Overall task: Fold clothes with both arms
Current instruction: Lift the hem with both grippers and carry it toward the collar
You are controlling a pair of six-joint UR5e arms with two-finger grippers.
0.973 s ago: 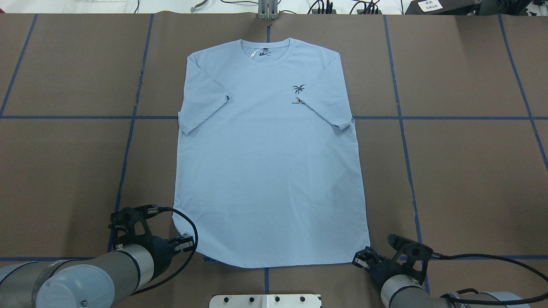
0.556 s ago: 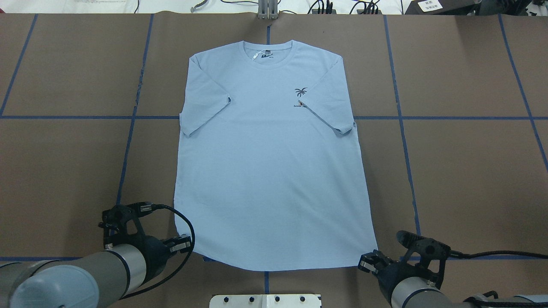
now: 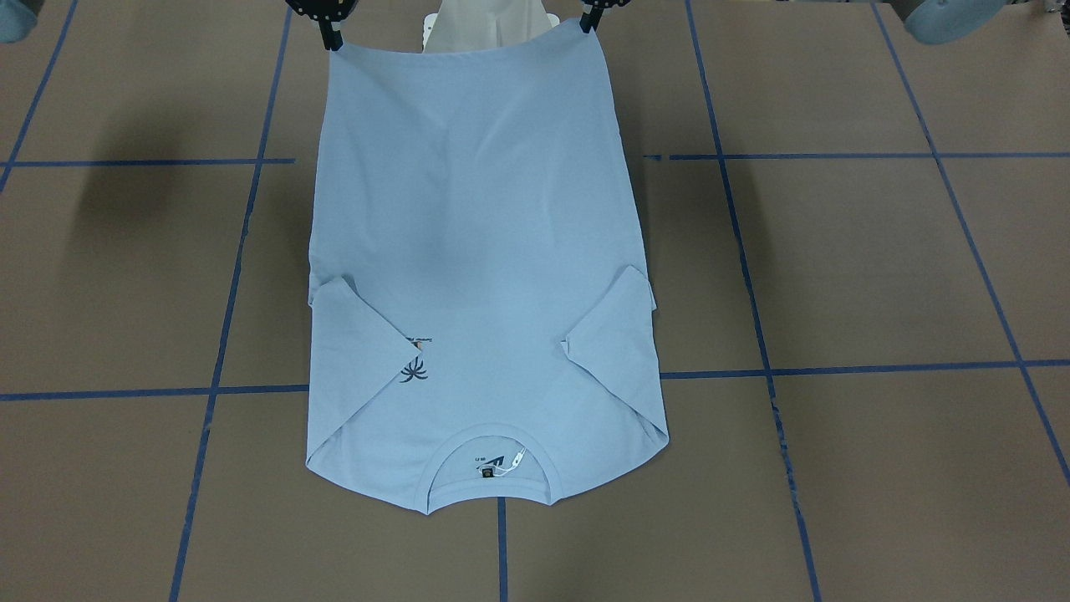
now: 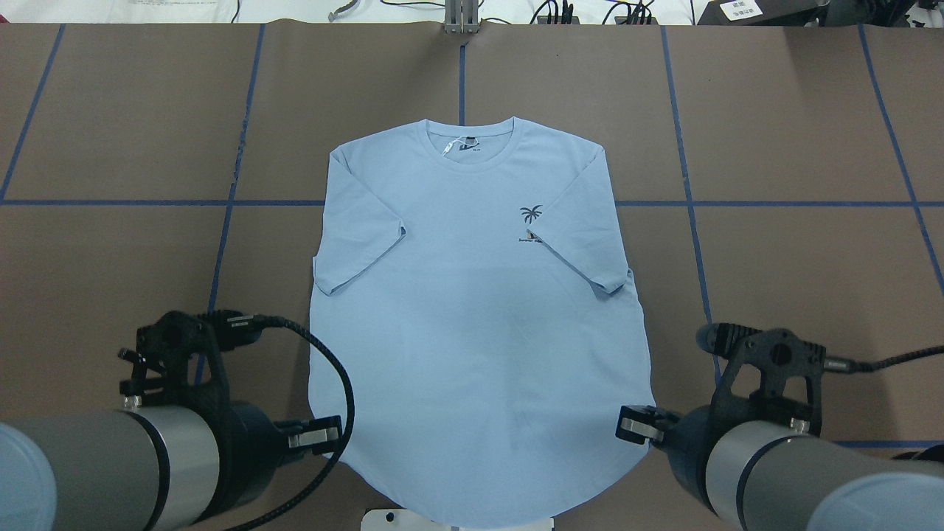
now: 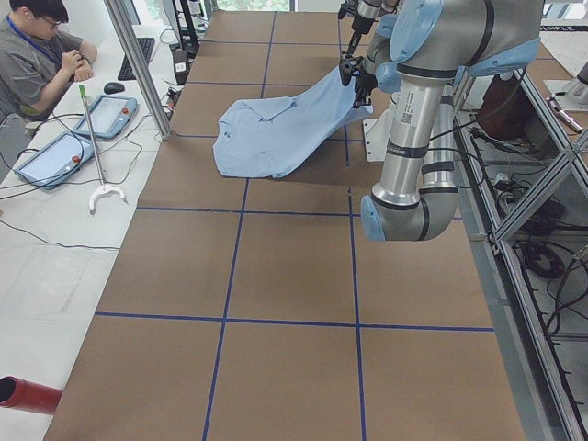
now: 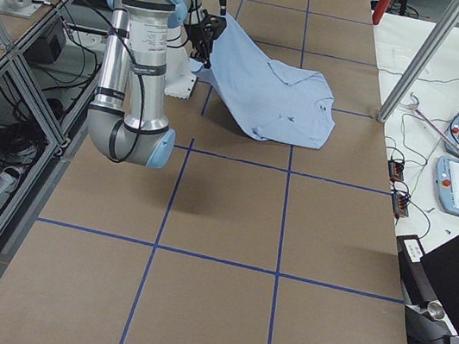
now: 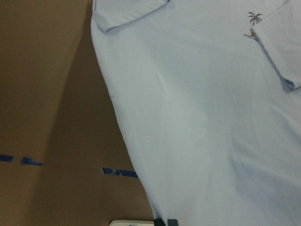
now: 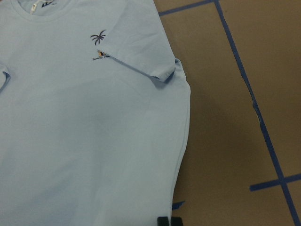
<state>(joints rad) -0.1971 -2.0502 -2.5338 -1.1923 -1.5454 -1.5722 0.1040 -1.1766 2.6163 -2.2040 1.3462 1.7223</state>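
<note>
My left gripper should go on bringing the hem until it lies across the shoulders, as both hem corners hang level and both sleeves are folded inward.
The light blue T-shirt (image 4: 479, 310) lies face up with both sleeves folded inward, its palm-tree print (image 4: 531, 214) on the chest and its neck label (image 4: 462, 146) at the far end. The hem end is raised off the table while the collar end rests on it. My left gripper (image 4: 324, 435) is shut on the hem's left corner. My right gripper (image 4: 633, 426) is shut on the right corner. In the front-facing view the left gripper (image 3: 590, 21) and the right gripper (image 3: 333, 38) pinch the two hem corners at the top edge.
The white pedestal base (image 4: 457, 520) sits under the raised hem. Brown table covering (image 4: 774, 295) carries a grid of blue tape lines. A seated person (image 5: 41, 55), teach pendants (image 5: 110, 115) and a metal post (image 5: 138, 64) stand beyond the table's far side.
Both grippers have risen and drawn back toward the robot with the hem corners. The whole shirt has slid toward the robot, its collar now well away from the far edge.
</note>
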